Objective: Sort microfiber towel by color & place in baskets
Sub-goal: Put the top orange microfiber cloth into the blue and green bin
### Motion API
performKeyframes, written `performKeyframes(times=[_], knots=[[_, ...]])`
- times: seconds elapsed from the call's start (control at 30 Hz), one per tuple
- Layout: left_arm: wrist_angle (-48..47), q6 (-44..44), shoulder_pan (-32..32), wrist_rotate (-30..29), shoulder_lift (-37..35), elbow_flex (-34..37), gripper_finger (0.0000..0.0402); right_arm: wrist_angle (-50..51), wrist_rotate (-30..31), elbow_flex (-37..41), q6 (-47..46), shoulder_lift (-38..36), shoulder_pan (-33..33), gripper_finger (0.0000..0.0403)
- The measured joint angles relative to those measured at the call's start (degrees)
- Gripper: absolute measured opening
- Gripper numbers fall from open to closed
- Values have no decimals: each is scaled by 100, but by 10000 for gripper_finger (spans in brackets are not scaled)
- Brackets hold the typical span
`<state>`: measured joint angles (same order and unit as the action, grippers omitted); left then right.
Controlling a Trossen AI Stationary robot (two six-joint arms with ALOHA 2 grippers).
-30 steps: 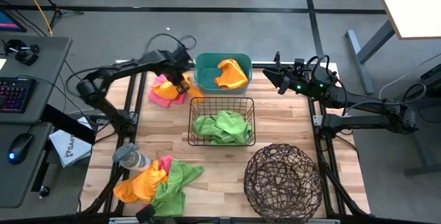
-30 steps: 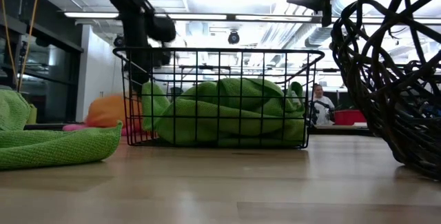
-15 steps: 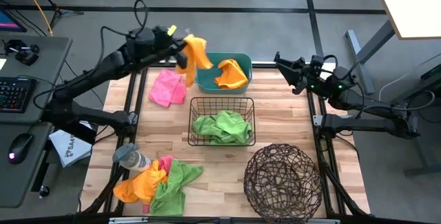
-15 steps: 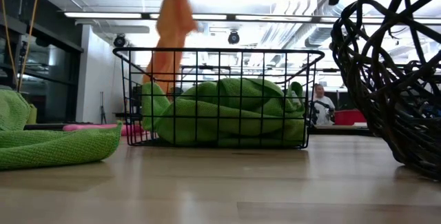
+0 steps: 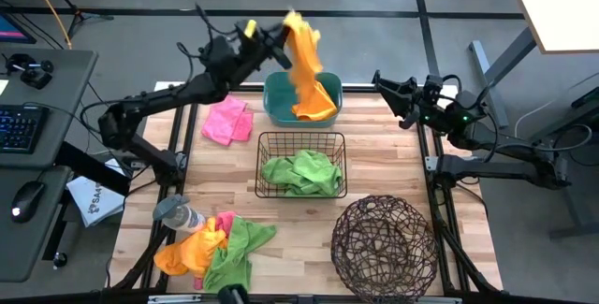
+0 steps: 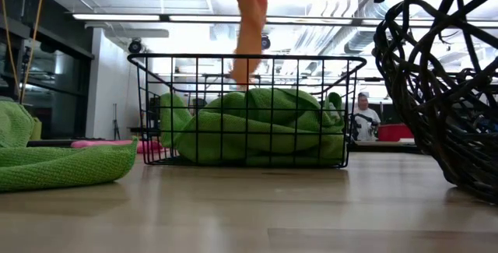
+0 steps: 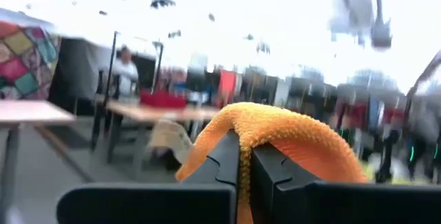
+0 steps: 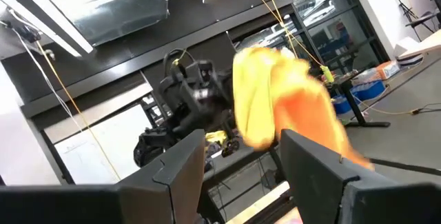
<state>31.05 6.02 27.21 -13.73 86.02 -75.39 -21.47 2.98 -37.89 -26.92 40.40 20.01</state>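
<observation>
The orange towel is hanging stretched out from my raised left gripper, and its lower end is at the teal tub. Next, I bring the towel down and gather the cloth inside the tub.
My left gripper is raised above the teal tub at the table's far edge, shut on an orange towel that hangs over it. Another orange towel lies in the tub. Green towels fill the black wire basket. A pink towel lies flat left of the tub. A heap of orange, green and pink towels sits at the near left. The twig basket stands at the near right. My right gripper is open, right of the tub, holding nothing. My left gripper pinches the orange towel between its two fingers at a bunched upper fold, the cloth bulging out past the fingertips. The fingers reach out level from the table's left. The towel is lifted clear and hangs slack below the fingers, over the teal tub.
A grey bottle lies by the near-left heap. Bare wood shows between the wire basket and the right edge. In the low view the wire basket and twig basket stand close in front, with a green towel at left.
My left gripper has taken the orange towel off the pink one left of the tub, lifted it high and swung it toward the table's right, so that it now hangs over the teal tub. The pink towel has stayed on the table. My right arm has shifted slightly.
</observation>
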Motion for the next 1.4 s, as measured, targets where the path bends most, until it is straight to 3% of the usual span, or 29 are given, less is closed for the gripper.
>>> performKeyframes(times=[0.13,0.43,0.8,0.93,1.03,1.17,1.3,1.4], knots=[[-173,276,189,507,49,-171,0,0,0,0,-1,0,0,184],[-2006,551,-19,671,37,-95,0,-1,104,0,95,-2,0,184],[-1950,1220,-193,536,48,1604,0,-2,334,0,170,0,0,184],[-2445,1140,-109,92,134,1794,0,-1,467,0,132,18,0,184],[-3036,1163,172,454,305,1662,4,15,558,0,-43,97,0,184],[-4056,821,560,1179,571,1094,37,177,557,0,-161,288,-43,184],[-5419,118,691,1248,725,392,100,214,553,0,-420,556,-50,184],[-5911,-204,686,1182,693,-27,152,203,554,0,-474,723,-50,184]])
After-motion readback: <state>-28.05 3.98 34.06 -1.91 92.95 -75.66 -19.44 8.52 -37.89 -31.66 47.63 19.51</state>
